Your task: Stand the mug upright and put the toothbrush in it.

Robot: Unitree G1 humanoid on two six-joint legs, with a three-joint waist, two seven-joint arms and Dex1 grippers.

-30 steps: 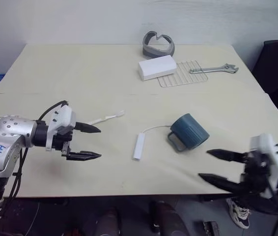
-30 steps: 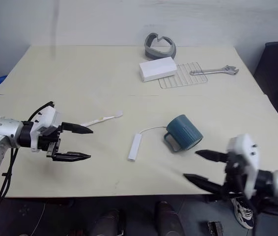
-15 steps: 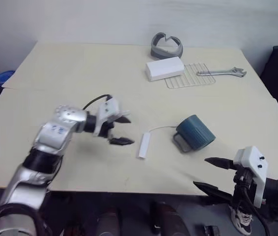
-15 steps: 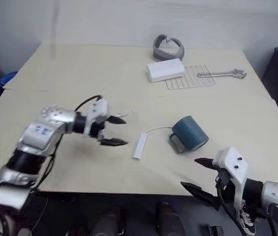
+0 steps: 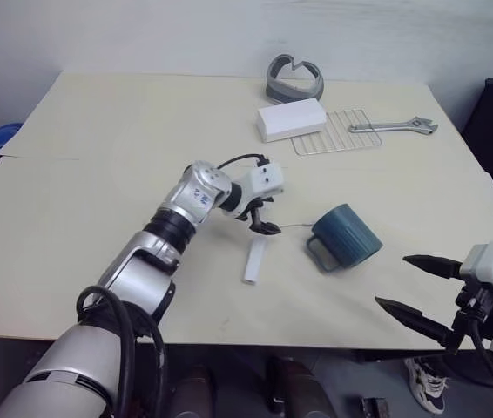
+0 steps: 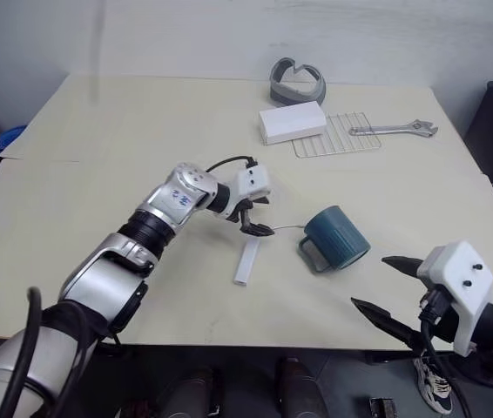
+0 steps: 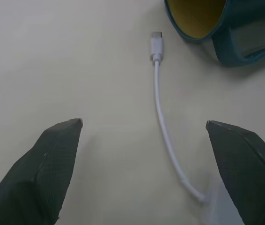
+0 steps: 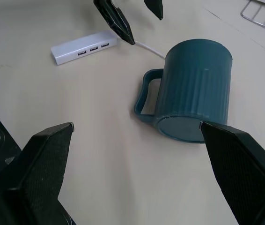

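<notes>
The thin white cord runs into the white dongle's end (image 7: 206, 198), so the dongle (image 5: 254, 261) will follow along when I carry the cord aside.
The dark teal ribbed mug (image 5: 344, 235) lies on its side right of the table's middle, with its handle (image 8: 146, 96) toward the front edge. Its base faces my right gripper and its yellow inside (image 7: 195, 16) faces my left gripper. My left gripper (image 5: 266, 218) hangs open just left of the mug, above the thin cord (image 7: 163, 108) of the white dongle (image 5: 253, 259). The toothbrush is hidden, probably behind my left arm. Near the front right corner my right gripper (image 5: 395, 280) stands open and empty, pointing at the mug.
At the back of the table lie a grey curved headset-like piece (image 5: 294, 78), a white box (image 5: 292, 119), a wire rack (image 5: 338, 144) and a wrench (image 5: 395, 128). A blue object (image 5: 1, 135) sits off the table's left edge.
My left arm has swung right and forward across the table to beside the mug, covering the spot where the toothbrush lay. My right gripper drifted slightly right. Both stayed open.
</notes>
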